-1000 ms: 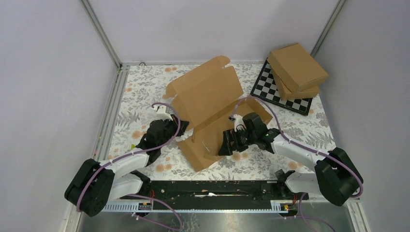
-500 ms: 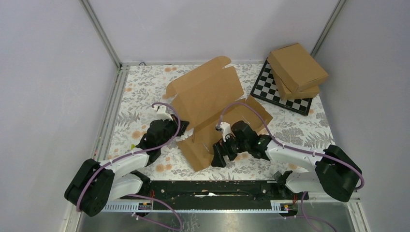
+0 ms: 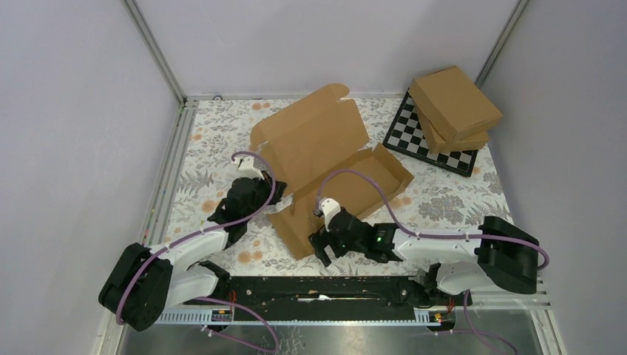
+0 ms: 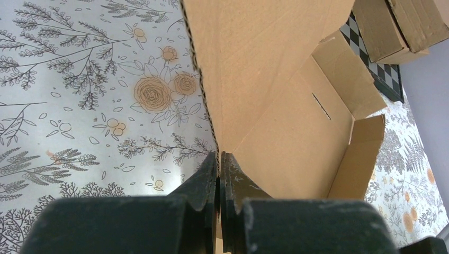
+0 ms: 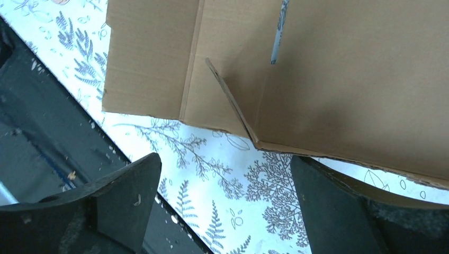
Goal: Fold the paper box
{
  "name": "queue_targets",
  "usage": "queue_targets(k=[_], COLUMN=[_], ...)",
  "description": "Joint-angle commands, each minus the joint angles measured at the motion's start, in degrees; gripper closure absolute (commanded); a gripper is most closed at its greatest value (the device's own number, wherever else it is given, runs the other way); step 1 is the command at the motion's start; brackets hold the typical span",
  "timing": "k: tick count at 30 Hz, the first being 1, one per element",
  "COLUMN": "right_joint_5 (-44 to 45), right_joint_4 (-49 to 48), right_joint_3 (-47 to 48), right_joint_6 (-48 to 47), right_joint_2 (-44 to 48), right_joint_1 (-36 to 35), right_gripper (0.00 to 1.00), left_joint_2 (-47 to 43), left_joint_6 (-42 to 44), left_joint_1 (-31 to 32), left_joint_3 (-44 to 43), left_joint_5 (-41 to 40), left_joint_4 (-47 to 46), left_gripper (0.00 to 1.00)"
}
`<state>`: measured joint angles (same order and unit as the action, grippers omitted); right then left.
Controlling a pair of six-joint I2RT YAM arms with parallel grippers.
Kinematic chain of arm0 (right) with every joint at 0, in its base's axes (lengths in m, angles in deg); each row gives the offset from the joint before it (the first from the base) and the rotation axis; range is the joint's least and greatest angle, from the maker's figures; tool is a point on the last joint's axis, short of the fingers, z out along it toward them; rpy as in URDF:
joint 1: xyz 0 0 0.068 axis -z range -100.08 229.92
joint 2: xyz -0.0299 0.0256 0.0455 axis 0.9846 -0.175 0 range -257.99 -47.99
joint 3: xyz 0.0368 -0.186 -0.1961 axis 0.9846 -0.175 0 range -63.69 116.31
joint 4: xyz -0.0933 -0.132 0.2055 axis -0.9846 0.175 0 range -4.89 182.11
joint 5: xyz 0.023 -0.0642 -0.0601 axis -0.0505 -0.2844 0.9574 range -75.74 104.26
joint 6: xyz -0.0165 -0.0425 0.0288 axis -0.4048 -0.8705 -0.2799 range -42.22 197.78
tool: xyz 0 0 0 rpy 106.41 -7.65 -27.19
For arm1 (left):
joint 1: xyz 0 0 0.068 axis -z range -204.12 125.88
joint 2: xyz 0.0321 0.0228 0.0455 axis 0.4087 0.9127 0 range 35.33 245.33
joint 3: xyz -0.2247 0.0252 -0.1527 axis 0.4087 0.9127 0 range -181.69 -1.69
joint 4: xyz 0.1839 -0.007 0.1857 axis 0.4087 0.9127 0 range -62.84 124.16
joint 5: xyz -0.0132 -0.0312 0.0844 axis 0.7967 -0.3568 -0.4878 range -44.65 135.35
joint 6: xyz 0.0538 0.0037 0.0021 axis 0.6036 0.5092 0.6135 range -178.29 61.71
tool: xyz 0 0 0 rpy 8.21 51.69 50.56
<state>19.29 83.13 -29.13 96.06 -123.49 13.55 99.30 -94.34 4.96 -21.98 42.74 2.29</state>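
Observation:
I go on moving my right gripper toward the flap's edge [image 3: 284, 237] until it closes there, because the near corner flap [image 3: 293, 228] lies open with its edge free in front of my open fingers.
The paper box [image 3: 325, 151] is a brown cardboard blank, partly raised, with its lid panel leaning up at the back and a shallow tray wall on the right. My left gripper [image 3: 265, 194] is shut on the box's left side panel. In the left wrist view its fingertips [image 4: 218, 156] pinch the corrugated edge of the box [image 4: 265, 79]. My right gripper [image 3: 319, 250] is open just off the box's near corner flap, low over the table. In the right wrist view it [image 5: 225, 159] holds nothing, and the box [image 5: 328, 69] with a small raised tab [image 5: 227, 100] lies just ahead.
Two ready-made cardboard boxes [image 3: 455, 107] are stacked on a checkerboard [image 3: 425, 144] at the back right. The floral tablecloth [image 3: 207, 148] covers the table. The black base rail [image 3: 318, 288] runs along the near edge, close behind my right gripper.
My right arm has swung left and nearer, from over the box's tray to its near corner, staying open. The left gripper keeps its pinch and has shifted slightly back with the box.

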Motion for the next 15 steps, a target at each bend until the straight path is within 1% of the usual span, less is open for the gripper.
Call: queue_targets(k=[1,5,8,10,15], right_joint_5=[16.4,19.6,23.4,24.2,18.4], right_joint_4=[-1.8,-0.9,-0.6,0.1,-0.1], right_joint_3=[5.0,6.7,8.5,10.2,11.3], right_joint_6=[2.7,3.5,2.3,1.7,-1.7], right_joint_2=[-3.7,-5.5,-7.2,-8.7,-9.7], right_joint_1=[-4.8,-6.6,-10.2,-11.5,-12.6], right_gripper=[0.00,0.00,0.00,0.00,0.00], left_joint_2=[0.6,0.5,0.5,0.5,0.6], left_joint_6=[0.0,0.0,-0.2,-0.3,-0.7], left_joint_1=[0.4,0.4,0.4,0.4,0.4], left_joint_3=[-1.9,-1.9,-2.2,-2.4,-3.4], left_joint_5=[-1.5,-1.5,-2.3,-2.8,-4.4], left_joint_4=[2.8,3.4,4.6,4.9,7.6], left_gripper=[1.00,1.00,1.00,1.00,1.00])
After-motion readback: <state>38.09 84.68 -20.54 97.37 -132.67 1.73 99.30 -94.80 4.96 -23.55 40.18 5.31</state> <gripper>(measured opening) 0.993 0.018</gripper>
